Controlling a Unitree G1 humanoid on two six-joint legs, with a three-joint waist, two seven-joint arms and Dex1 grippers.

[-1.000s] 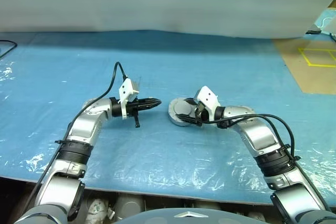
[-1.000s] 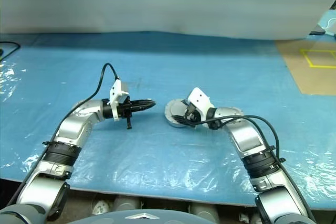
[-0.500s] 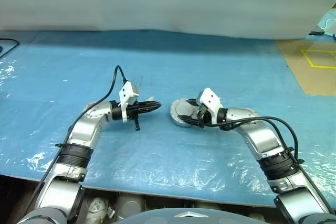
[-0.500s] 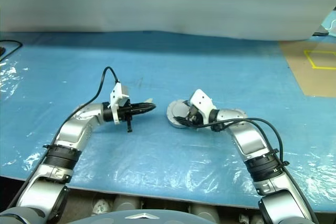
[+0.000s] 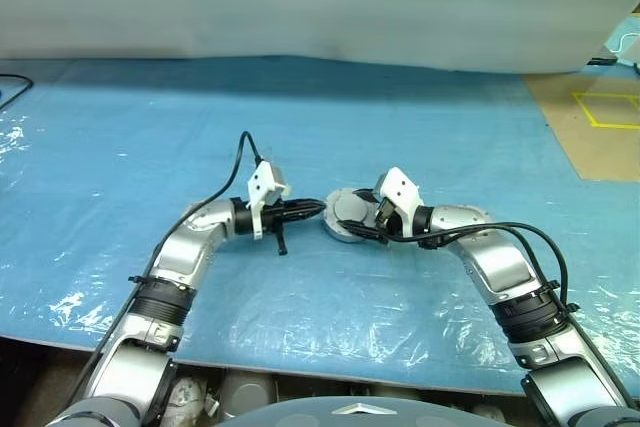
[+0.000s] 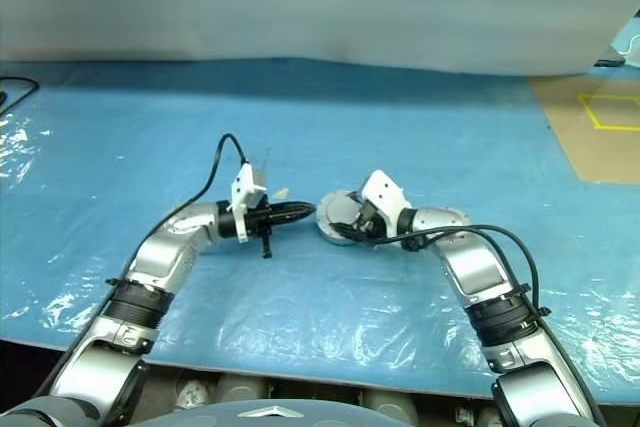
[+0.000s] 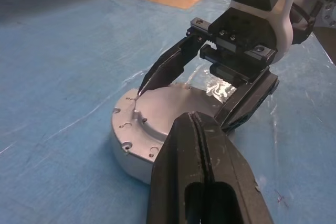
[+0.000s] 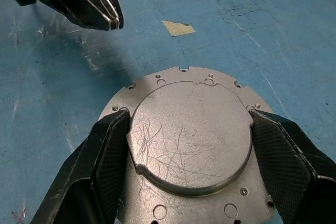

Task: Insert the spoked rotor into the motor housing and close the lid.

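Observation:
My right gripper should open, turn, and pinch the lid and motor housing together at their rim (image 8: 195, 213), because it spans only the lid's raised disc (image 5: 351, 207).
The motor housing (image 7: 131, 153), a short round silver can, sits on the blue sheet with the lid (image 8: 189, 145) lying flat on top, smooth face with small rim bolts upward. My right gripper (image 5: 364, 223) reaches in from the right, and its black fingers (image 8: 107, 150) press against both sides of the lid's raised centre disc. My left gripper (image 5: 318, 209) is shut and points level at the housing from the left, its tip just short of the rim and apart from it. The spoked rotor is out of view.
A crinkled blue plastic sheet (image 5: 300, 107) covers the table. A small scrap of pale tape (image 8: 178, 28) lies just beyond the housing. The table's front edge (image 5: 300, 365) runs close below my arms. Brown floor with yellow tape (image 5: 600, 112) lies at the far right.
My left gripper, still shut, has moved right towards the housing and now ends near its left rim. The right gripper and the lid have not moved.

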